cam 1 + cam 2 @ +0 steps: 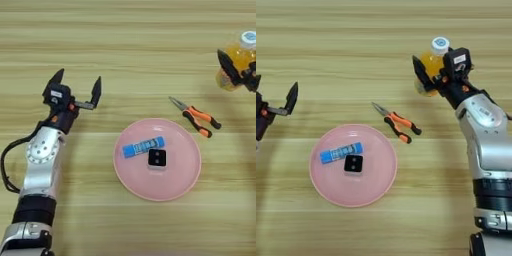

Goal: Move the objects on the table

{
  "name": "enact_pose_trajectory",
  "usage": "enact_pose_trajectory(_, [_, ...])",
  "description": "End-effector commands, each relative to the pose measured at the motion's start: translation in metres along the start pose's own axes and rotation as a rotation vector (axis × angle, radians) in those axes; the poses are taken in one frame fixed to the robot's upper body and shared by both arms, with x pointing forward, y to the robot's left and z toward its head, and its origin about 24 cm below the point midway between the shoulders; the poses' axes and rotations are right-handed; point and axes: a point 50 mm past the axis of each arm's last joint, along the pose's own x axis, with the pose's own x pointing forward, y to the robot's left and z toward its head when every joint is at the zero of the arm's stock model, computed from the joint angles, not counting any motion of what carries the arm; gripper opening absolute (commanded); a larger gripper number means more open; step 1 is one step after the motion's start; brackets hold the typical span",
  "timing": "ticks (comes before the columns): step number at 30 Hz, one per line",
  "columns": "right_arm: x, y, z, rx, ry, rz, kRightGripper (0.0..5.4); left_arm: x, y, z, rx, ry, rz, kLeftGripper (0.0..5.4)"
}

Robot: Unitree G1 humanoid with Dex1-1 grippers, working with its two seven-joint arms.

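Note:
My left gripper is open and should keep moving toward the bottle's body (434, 67) until its fingers close around it, as my right gripper holds the orange bottle up.
The small orange drink bottle (430, 62) with its white cap (440, 44) is at the far right of the table (125, 45), leaning a little. My right gripper (425, 70) is shut on the bottle; one black finger (420, 74) crosses its left side and the other is hidden behind it. The orange-handled pliers (197, 117) lie flat between the bottle and a pink plate (185, 175). The blue-labelled tube (144, 147) lies in the plate beside a small black block (157, 158). My left gripper (79, 79) hovers open and empty, left of the plate.
My left arm (42, 165) runs from the bottom left corner up to its gripper. The right arm (488, 150) comes up along the right edge. Bare wood stretches across the far side and in front of the plate.

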Motion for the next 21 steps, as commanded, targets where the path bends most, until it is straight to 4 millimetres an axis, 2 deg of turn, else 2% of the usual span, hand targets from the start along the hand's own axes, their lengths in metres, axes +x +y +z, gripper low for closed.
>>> enact_pose_trajectory(1, [0.009,0.007,0.016,-0.029,-0.042,0.115,3.6,-0.002,-0.003,0.015,0.01,-0.014,-0.168,5.4])
enact_pose_trajectory(6, [0.011,0.017,0.023,-0.012,-0.054,0.228,3.6,-0.006,-0.013,0.034,-0.018,-0.034,-0.371,5.4])
enact_pose_trajectory(12, [0.007,0.035,0.038,0.002,-0.095,0.39,3.6,-0.01,-0.032,0.046,-0.021,-0.029,-0.61,5.4])
enact_pose_trajectory(21, [0.002,0.056,0.051,0.029,-0.117,0.548,3.6,-0.007,-0.05,0.052,-0.038,-0.025,-0.779,5.4])
